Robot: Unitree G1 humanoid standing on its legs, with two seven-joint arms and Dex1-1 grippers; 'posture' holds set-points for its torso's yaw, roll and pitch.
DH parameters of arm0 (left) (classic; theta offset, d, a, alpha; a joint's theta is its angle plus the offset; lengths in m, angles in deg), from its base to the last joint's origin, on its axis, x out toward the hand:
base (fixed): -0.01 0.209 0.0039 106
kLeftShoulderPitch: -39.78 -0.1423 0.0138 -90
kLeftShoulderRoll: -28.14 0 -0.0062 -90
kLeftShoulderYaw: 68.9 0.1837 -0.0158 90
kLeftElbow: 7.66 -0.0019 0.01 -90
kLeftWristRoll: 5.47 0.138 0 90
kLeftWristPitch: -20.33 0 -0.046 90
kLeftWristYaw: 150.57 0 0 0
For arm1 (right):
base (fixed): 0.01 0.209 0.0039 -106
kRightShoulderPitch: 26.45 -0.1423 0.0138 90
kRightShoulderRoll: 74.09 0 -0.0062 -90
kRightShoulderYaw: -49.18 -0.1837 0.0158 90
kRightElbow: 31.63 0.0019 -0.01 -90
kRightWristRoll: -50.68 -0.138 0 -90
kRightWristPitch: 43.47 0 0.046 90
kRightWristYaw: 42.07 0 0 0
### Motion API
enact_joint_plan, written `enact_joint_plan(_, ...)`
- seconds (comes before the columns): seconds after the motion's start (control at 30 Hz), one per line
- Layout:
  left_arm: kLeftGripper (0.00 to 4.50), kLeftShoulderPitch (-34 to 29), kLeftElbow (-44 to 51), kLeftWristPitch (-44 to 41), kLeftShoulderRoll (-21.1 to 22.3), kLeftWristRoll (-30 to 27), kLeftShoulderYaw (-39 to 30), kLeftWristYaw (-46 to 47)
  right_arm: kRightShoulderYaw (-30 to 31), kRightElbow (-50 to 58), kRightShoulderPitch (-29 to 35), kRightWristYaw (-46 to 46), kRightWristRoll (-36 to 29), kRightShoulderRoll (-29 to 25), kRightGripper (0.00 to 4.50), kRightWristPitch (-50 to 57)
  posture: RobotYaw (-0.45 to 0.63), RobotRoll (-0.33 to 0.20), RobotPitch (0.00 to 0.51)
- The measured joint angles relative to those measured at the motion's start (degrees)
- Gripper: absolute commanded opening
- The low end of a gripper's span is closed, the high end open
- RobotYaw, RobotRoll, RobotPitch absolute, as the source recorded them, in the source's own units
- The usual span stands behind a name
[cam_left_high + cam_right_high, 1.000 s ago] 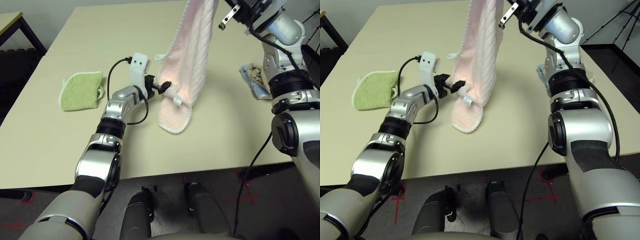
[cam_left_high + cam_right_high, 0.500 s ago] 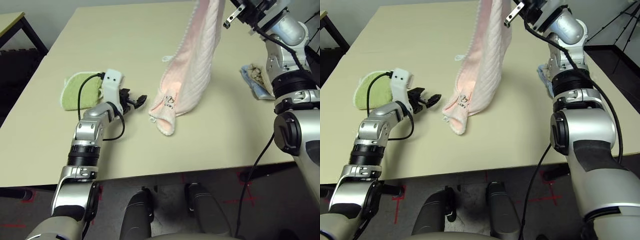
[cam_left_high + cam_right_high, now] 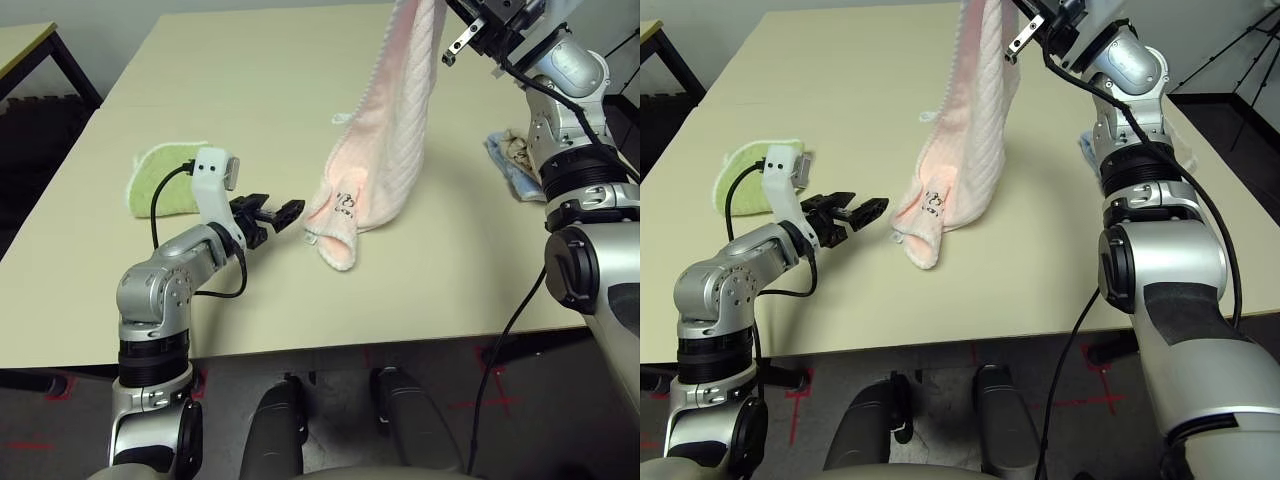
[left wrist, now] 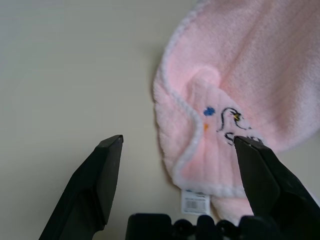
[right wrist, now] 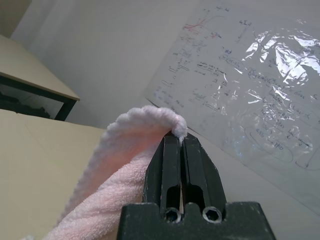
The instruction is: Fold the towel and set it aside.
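My left gripper goes on moving in until its open fingers straddle the towel's corner [image 3: 314, 230] by the tag, and then close, because the pale pink towel's white rim [image 4: 194, 129] faces those fingers.
The pale pink towel [image 3: 385, 150] hangs from high above the table's far side, its lower end resting bunched on the tabletop. My right gripper [image 5: 178, 145] is shut on the towel's top edge [image 5: 150, 120]. The towel's lower corner [image 4: 220, 145] shows its dark embroidered mark and a small white tag. My left gripper [image 3: 276, 212] is open just left of that corner, not touching it, and its fingers [image 4: 102, 175] stand wide apart with the corner ahead between them.
A small green cloth [image 3: 165, 180] lies on the table [image 3: 250, 80] behind my left arm. A beige-and-blue cloth bundle [image 3: 512, 160] sits by my right arm near the table's right edge. Another table [image 3: 25, 45] stands at far left.
My left gripper pulled back left from the towel's lower corner, still open. The towel's lower end swung and settled. The right gripper stays high.
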Motion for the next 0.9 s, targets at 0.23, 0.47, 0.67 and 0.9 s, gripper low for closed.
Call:
enact_joint_plan(0.23, 4.5, -0.1, -0.8, 1.3, -3.0, 0.3, 0.9, 3.9, 0.0, 0.0, 0.0, 0.0, 0.3, 0.0, 0.03, 0.0, -0.09, 0.0, 0.152)
enact_joint_plan(0.47, 4.5, 0.1, -5.3, 3.6, -1.9, 2.9, 5.3, 4.4, 0.0, 0.0, 0.5, 0.0, 0.5, 0.0, 0.03, 0.0, -0.1, 0.0, 0.156)
enact_joint_plan(0.67, 4.5, 0.7, -8.2, 6.2, -1.2, 4.4, 7.1, 4.3, 0.0, 0.2, 1.0, 0.0, 0.6, 0.1, 0.03, 0.0, -0.11, 0.0, 0.159)
enact_joint_plan(0.9, 4.5, 1.4, -10.9, 7.5, -2.1, 4.7, 8.3, 3.7, 0.0, 0.4, 1.2, -0.1, 0.6, 0.1, 0.03, 0.4, -0.13, 0.0, 0.162)
